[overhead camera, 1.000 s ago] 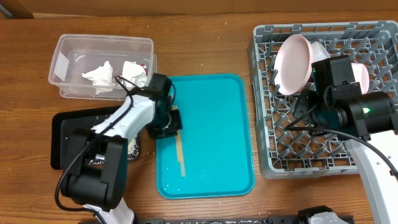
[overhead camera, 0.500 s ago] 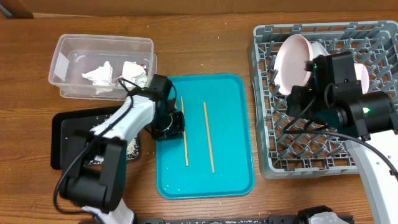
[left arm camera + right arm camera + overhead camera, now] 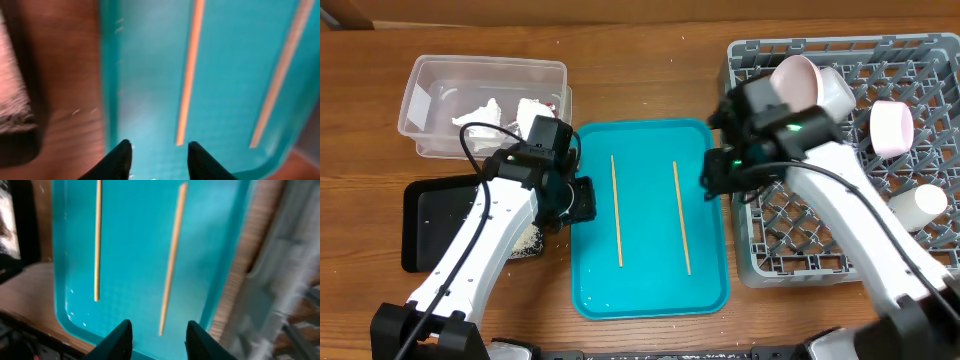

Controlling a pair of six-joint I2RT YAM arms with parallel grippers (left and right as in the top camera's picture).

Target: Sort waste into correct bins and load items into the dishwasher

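I should use my right gripper to pick up the chopstick nearer the rack (image 3: 681,218) and put it in there, because the dish rack (image 3: 804,232) is across the teal tray from my left gripper.
Two thin wooden chopsticks lie side by side on the teal tray (image 3: 650,290): the left chopstick (image 3: 617,210) and the right chopstick (image 3: 681,217). My left gripper (image 3: 582,198) is open and empty over the tray's left edge; its wrist view shows both chopsticks (image 3: 189,80) (image 3: 280,70) ahead of its fingers (image 3: 159,150). My right gripper (image 3: 708,180) is open and empty at the tray's right edge, with the right chopstick (image 3: 171,257) just beyond its fingers (image 3: 158,329). White tissues (image 3: 480,112) lie in the clear tub (image 3: 420,75). Rice (image 3: 525,238) lies on the black tray (image 3: 435,225). A pink plate (image 3: 798,78), a pink bowl (image 3: 891,128) and a white cup (image 3: 918,205) sit in the grey dish rack (image 3: 790,250).
The clear tub stands at the back left, the black tray in front of it, both left of the teal tray. The dish rack fills the right side, close against the teal tray. Bare wooden table (image 3: 650,70) lies behind the teal tray.
My right arm swung left from the rack to the teal tray's right edge. My left gripper drew back left off the chopstick. Both chopsticks now lie apart on the tray.
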